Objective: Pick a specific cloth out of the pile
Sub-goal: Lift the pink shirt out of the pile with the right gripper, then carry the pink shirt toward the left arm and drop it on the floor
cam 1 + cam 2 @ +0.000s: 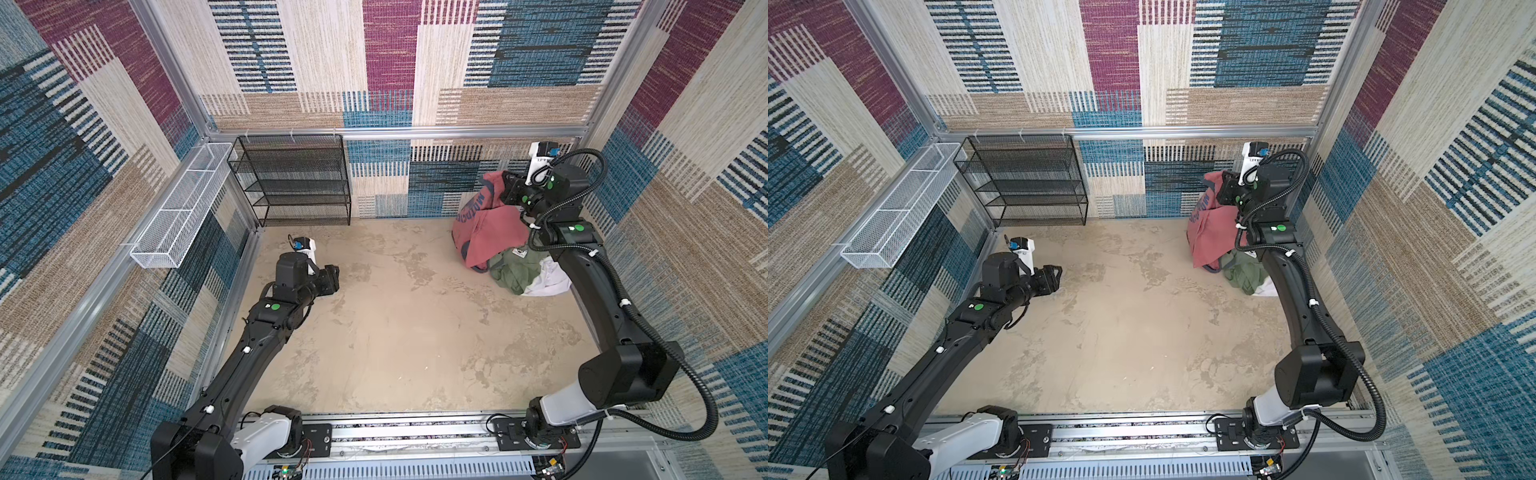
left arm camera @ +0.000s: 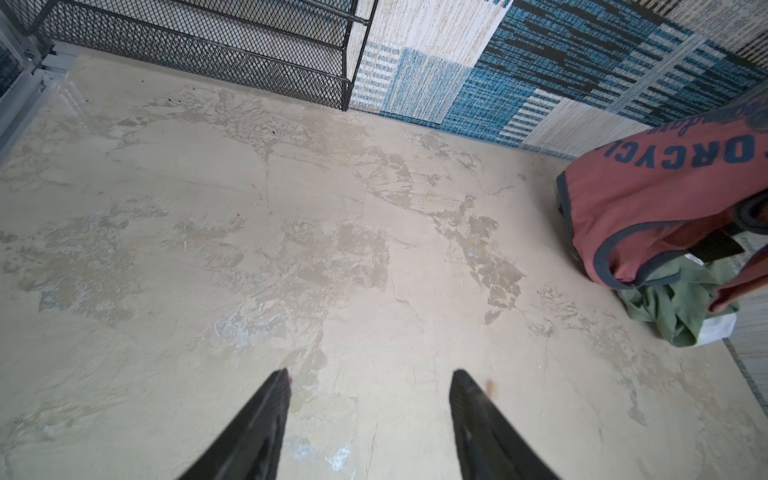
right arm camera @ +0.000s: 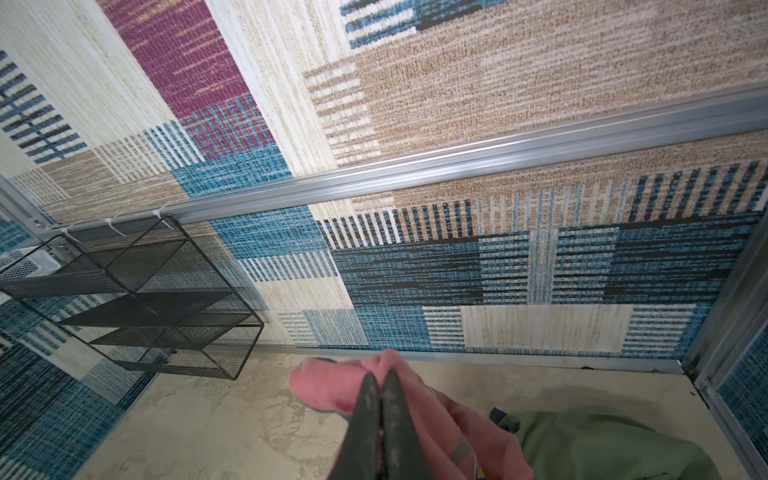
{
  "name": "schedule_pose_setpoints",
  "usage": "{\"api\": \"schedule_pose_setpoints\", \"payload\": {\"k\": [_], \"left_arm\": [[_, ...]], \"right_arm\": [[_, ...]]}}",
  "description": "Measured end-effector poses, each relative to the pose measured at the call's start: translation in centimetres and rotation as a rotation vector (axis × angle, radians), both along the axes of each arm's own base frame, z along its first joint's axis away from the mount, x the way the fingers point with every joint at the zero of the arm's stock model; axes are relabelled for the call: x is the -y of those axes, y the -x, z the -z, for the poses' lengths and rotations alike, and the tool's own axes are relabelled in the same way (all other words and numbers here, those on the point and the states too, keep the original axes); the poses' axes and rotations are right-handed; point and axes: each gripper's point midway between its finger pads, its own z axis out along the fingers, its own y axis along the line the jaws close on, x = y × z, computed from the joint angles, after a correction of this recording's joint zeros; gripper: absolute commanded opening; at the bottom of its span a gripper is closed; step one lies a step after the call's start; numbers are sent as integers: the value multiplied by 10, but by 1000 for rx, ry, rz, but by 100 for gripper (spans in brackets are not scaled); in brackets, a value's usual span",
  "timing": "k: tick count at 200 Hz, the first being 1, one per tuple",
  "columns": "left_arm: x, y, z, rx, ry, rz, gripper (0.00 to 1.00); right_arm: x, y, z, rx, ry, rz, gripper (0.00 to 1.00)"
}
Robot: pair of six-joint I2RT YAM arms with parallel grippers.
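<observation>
The salmon-red cloth (image 1: 485,229) hangs alone above the green garment, so my right gripper should keep going toward the open space (image 1: 345,301) beside my left gripper and let go there.
The salmon-red cloth (image 1: 490,226) (image 1: 1210,239) with dark blue trim and blue lettering hangs at the far right corner, lifted by my right gripper (image 1: 500,185) (image 3: 381,376), which is shut on a fold of the cloth (image 3: 328,386). Its lower end drapes over the pile (image 1: 523,274) (image 1: 1246,276) of olive green and white garments on the floor. The left wrist view shows the cloth (image 2: 648,199) hanging over the green garment (image 2: 669,307). My left gripper (image 1: 332,280) (image 2: 370,376) stands open above bare floor at the left, far from the pile.
A black mesh shelf rack (image 1: 295,178) (image 3: 137,299) stands against the back wall at the left. A white wire basket (image 1: 178,208) hangs on the left wall. Patterned carpet walls close in on every side, and the pile sits tight against the right wall.
</observation>
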Motion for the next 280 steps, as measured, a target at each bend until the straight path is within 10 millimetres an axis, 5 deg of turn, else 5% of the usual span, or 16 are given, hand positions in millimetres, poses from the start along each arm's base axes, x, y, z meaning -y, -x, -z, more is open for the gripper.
{"api": "schedule_pose_setpoints", "payload": {"k": [53, 129, 163, 221, 280], "left_arm": [[0, 6, -17, 3, 8, 5, 65], [-21, 29, -50, 10, -41, -68, 65], [-39, 44, -49, -4, -90, -135, 64], [-70, 51, -46, -53, -113, -231, 61], [-71, 50, -49, -57, -33, -212, 60]], "right_arm": [[-33, 21, -41, 72, -10, -138, 0], [-152, 49, -85, 138, -11, -428, 0], [-223, 60, -79, 110, 2, -580, 0], [-313, 68, -83, 138, 14, -745, 0], [-375, 76, -19, 15, 43, -853, 0]]}}
